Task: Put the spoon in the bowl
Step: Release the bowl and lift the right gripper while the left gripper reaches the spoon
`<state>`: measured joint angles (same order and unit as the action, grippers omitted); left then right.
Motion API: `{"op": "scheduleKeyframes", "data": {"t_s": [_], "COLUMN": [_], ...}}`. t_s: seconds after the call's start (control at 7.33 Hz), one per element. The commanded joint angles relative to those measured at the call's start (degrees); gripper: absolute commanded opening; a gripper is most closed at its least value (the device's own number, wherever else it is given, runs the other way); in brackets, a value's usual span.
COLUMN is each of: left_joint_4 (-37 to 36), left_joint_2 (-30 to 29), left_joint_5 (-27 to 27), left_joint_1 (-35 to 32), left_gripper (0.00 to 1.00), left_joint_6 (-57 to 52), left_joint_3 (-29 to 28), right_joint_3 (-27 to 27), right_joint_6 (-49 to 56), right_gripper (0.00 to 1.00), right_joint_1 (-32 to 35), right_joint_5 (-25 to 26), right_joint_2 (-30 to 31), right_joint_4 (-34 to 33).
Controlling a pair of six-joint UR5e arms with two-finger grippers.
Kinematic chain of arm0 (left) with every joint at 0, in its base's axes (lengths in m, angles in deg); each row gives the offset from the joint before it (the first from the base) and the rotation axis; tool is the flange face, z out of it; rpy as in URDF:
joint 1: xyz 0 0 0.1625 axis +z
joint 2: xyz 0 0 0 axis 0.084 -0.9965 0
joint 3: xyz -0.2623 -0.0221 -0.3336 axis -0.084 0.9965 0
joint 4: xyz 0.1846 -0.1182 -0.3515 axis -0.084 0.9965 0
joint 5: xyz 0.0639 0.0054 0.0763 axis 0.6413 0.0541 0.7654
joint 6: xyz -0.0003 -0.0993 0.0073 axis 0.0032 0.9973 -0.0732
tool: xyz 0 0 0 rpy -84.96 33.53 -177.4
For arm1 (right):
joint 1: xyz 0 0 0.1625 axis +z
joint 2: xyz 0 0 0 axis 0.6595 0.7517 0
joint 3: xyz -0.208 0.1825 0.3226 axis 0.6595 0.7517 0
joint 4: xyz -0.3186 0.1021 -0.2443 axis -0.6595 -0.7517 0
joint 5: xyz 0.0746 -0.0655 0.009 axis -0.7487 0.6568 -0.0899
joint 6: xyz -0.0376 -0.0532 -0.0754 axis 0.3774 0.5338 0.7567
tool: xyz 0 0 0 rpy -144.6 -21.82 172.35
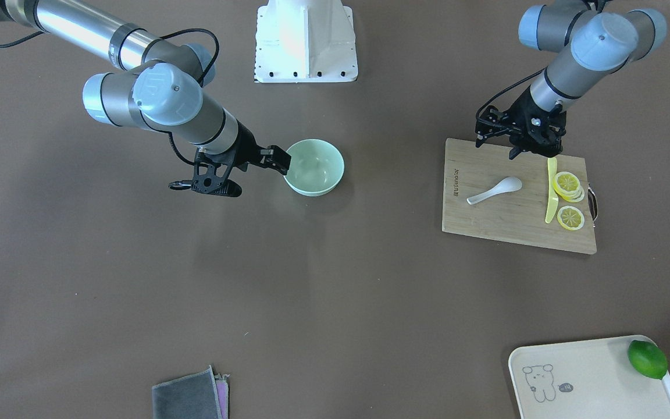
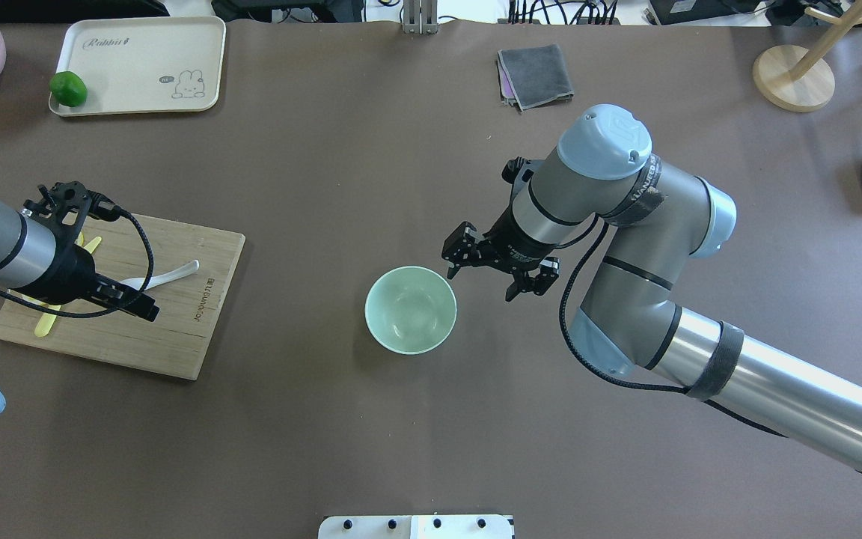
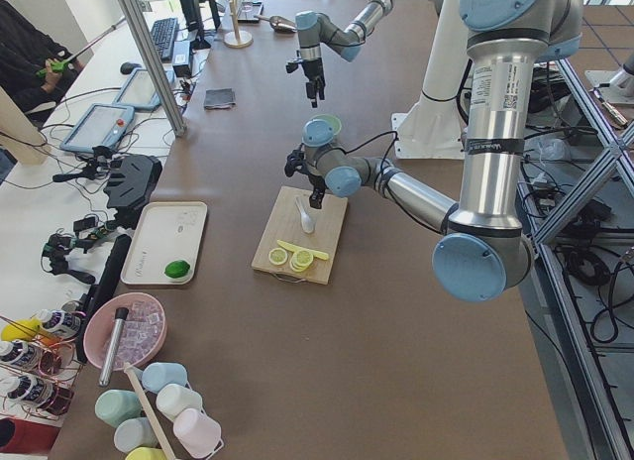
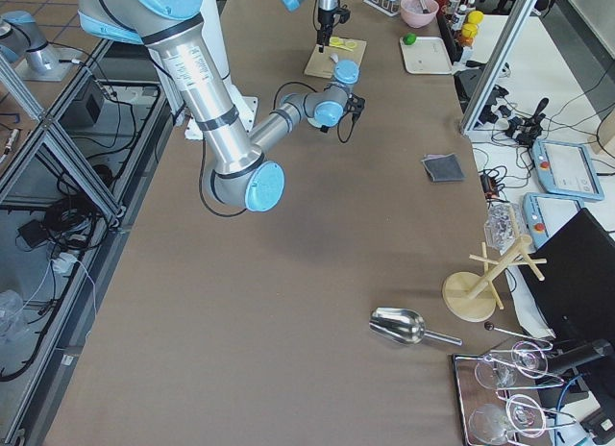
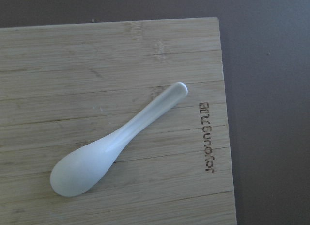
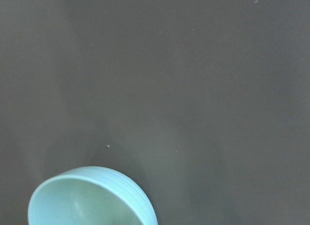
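The spoon [image 5: 118,140] lies at a slant to my left gripper's open fingers. I should turn my left gripper in line with the spoon's handle before I lower it around the spoon's neck [image 1: 498,189].
The white spoon [image 1: 495,191] lies flat on the wooden cutting board [image 1: 503,224], scoop toward the yellow knife. It also shows in the overhead view [image 2: 170,273] and fills the left wrist view [image 5: 116,142]. My left gripper [image 1: 533,153] hangs open above the board's robot-side edge, just beside the spoon and not touching it. The mint-green bowl [image 1: 314,167] stands empty mid-table, also in the overhead view [image 2: 410,309] and the right wrist view [image 6: 87,200]. My right gripper [image 2: 482,284] is open and empty, close beside the bowl's rim.
A yellow knife [image 1: 551,195] and lemon slices [image 1: 567,185] lie on the board next to the spoon. A cream tray [image 1: 591,384] with a lime [image 1: 647,359] sits along the table's long edge. A grey cloth [image 1: 189,398] lies at the far edge. The robot base [image 1: 306,41] is behind the bowl.
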<state>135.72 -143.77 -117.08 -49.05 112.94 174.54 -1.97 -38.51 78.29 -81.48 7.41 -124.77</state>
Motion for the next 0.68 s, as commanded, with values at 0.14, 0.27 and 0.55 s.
{"op": "scheduleKeyframes", "data": {"t_s": [0.14,0.27,0.55], "left_joint_4": [-3.6,-3.7,-3.6], "left_joint_2": [0.2,1.8,2.0], "left_joint_5": [3.6,10.4,13.7], "left_joint_1": [-2.3,-2.0,1.1], "left_gripper": [0.98,0.98,0.98], "left_joint_6": [-21.6,-21.9,-29.3], "left_joint_3": [-0.2,1.8,1.1], "right_joint_3": [-0.2,-0.1,-0.5], "right_joint_6": [2.8,3.0,3.0], "right_gripper": [1.00,1.00,1.00], "right_joint_1": [2.0,2.2,3.0], "right_joint_5": [0.1,0.2,0.1], "right_joint_2": [3.5,3.9,4.6], "right_joint_4": [-0.2,-0.2,-0.2]}}
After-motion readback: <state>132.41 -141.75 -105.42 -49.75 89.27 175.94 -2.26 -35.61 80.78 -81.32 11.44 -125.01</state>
